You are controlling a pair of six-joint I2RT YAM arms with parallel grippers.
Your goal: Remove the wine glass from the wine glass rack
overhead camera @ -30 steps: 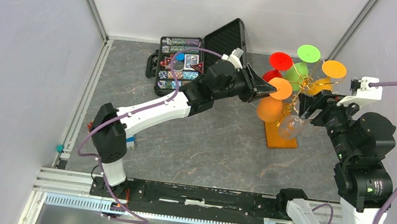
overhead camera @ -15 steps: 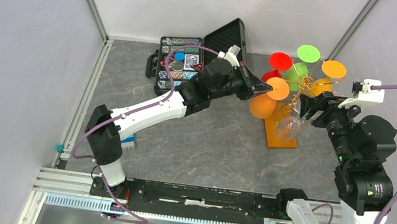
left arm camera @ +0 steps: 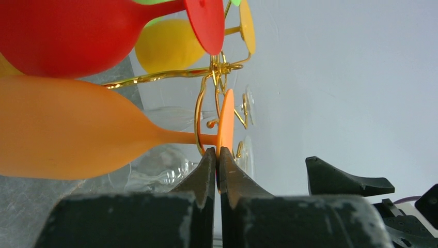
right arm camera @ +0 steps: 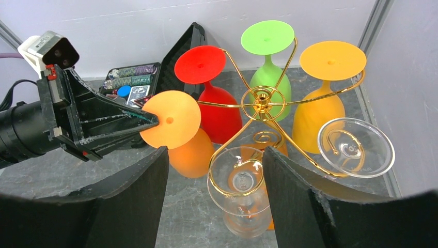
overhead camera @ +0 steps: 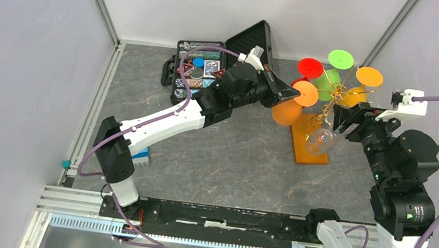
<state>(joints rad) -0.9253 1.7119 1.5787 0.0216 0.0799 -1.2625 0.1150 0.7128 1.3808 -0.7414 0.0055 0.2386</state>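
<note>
Next, my left gripper slides the orange wine glass toward the rack's middle (right arm camera: 262,102) and out of the loop's open end, because the glass's stem is inside the gold wire loop (left arm camera: 199,138).
The gold wire wine glass rack (overhead camera: 332,103) stands on its orange-brown base (overhead camera: 302,150). My left gripper (overhead camera: 296,95) is shut on the rim of the foot of an orange wine glass (overhead camera: 286,112), holding it tilted at the rack's left side. In the left wrist view the jaws (left arm camera: 217,155) pinch the orange foot (left arm camera: 225,121), with a gold wire loop (left arm camera: 199,119) right by the stem. In the right wrist view the orange glass (right arm camera: 170,120) sits left of the wire arms (right arm camera: 262,98). My right gripper (right arm camera: 216,155) is open, its fingers either side of a hanging clear glass (right arm camera: 243,181).
Red (overhead camera: 310,67), green (overhead camera: 341,58) and yellow-orange (overhead camera: 369,76) glasses hang on the rack, plus a second clear glass (right arm camera: 356,147). An open black foam-lined case (overhead camera: 201,71) of chips and cards lies at the back left. Walls close in behind and on both sides.
My left gripper has drawn the orange glass a little to the left and back, away from the rack's centre. The right gripper has barely moved.
</note>
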